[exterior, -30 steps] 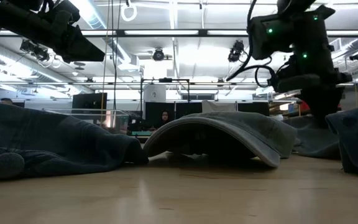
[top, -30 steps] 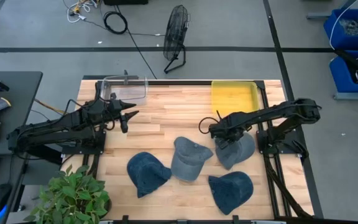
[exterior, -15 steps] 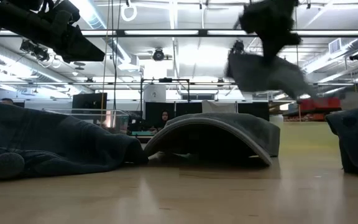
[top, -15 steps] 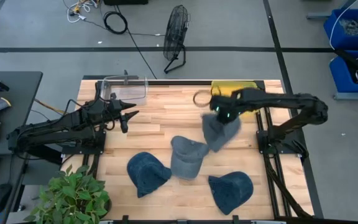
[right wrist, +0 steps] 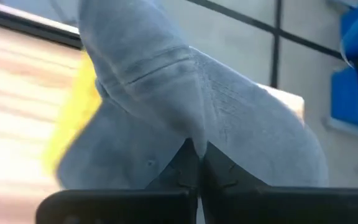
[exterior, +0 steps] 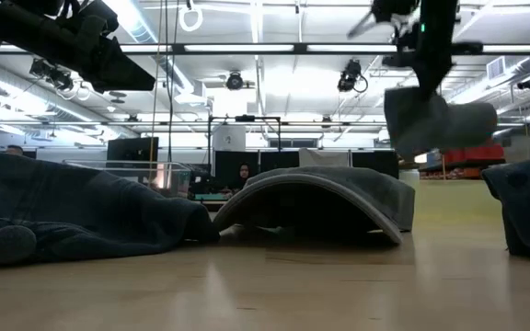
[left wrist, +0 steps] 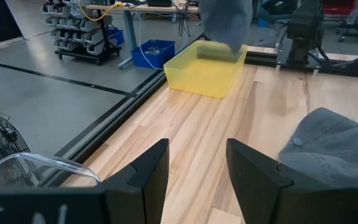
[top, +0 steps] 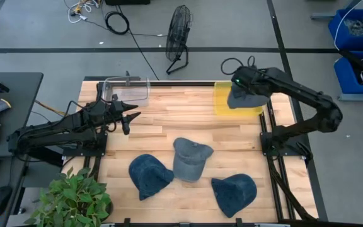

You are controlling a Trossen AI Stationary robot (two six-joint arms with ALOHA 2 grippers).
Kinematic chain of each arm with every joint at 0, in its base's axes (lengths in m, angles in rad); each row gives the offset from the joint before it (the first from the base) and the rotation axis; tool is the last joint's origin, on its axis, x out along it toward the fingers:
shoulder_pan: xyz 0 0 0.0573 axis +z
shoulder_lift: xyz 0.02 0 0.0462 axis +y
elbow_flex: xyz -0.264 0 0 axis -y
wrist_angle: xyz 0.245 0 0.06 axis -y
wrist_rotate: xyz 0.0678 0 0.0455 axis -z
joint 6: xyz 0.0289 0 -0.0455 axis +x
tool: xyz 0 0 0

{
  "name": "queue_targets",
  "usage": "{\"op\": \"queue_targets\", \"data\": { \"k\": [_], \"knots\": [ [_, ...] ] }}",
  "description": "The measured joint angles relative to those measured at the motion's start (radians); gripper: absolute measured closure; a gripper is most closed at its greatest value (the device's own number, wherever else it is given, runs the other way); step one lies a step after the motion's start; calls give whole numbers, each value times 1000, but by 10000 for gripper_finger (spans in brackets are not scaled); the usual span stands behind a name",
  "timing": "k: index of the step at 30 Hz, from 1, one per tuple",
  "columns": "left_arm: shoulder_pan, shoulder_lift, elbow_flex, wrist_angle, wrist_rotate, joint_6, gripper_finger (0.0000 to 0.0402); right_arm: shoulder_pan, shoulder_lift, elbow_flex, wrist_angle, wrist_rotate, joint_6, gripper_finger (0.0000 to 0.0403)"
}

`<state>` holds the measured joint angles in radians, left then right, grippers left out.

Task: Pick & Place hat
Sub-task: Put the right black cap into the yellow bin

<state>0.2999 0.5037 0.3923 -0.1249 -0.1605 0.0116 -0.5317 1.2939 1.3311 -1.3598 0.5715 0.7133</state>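
Note:
The light grey hat point(top: 244, 99) is hanging over the open yellow bin point(top: 223, 103). So my right gripper should keep lowering the hat until its cloth rests inside, then let go.
My right gripper point(top: 239, 82) is shut on a light grey hat point(top: 247, 96) and carries it in the air over the yellow bin point(top: 222, 99) at the table's far right. In the low view the hat point(exterior: 437, 121) hangs under the gripper, above the table. In the right wrist view the hat point(right wrist: 216, 118) fills the picture, with the bin point(right wrist: 73, 130) beneath it. My left gripper point(top: 132, 116) waits open over the table's left side; its wrist view shows the bin point(left wrist: 207, 68) and the carried hat point(left wrist: 225, 22) far off. My right gripper pinches a raised fold of the hat's cloth point(right wrist: 191, 138) between its two fingers point(right wrist: 185, 163). It comes from above, pointing down. The hat is lifted clear and hangs slack below the fingers, over the yellow bin.
Three more hats lie on the near half of the table: a dark blue one point(top: 149, 175), a grey one point(top: 191, 159) resting on its brim and crown, and a dark blue one point(top: 235, 192). A clear container point(top: 128, 88) sits at the far left. A plant point(top: 71, 198) stands at the near left corner.
My right gripper has lifted the light grey hat off the right part of the table, risen, and swung it toward the far edge until it hangs over the yellow bin. The hat went from lying on the wood to hanging clear. The other hats stayed put.

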Motion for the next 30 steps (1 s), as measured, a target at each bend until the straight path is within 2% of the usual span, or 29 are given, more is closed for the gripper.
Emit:
{"op": "queue_targets", "data": {
  "k": [5, 10, 13, 21, 23, 26, 30],
  "knots": [
    [0, 0, 0, 0, 0, 0, 236, -117, 15, -166, 208, -22, -37, 402],
    [0, 0, 0, 0, 0, 0, 236, -202, 41, -283, 399, -144, -157, 403],
    [0, 0, 0, 0, 0, 0, 236, -230, 54, -332, 472, -162, -233, 403],
    [0, 0, 0, 0, 0, 0, 236, -254, 61, -359, 475, -163, -522, 403],
    [0, 0, 0, 0, 0, 0, 236, -254, 61, -359, 475, -202, -565, 402],
    [0, 0, 0, 0, 0, 0, 236, -254, 61, -359, 484, -274, -590, 393],
    [0, 0, 0, 0, 0, 0, 236, -253, 61, -359, 484, -284, -580, 372]
  ]
}}
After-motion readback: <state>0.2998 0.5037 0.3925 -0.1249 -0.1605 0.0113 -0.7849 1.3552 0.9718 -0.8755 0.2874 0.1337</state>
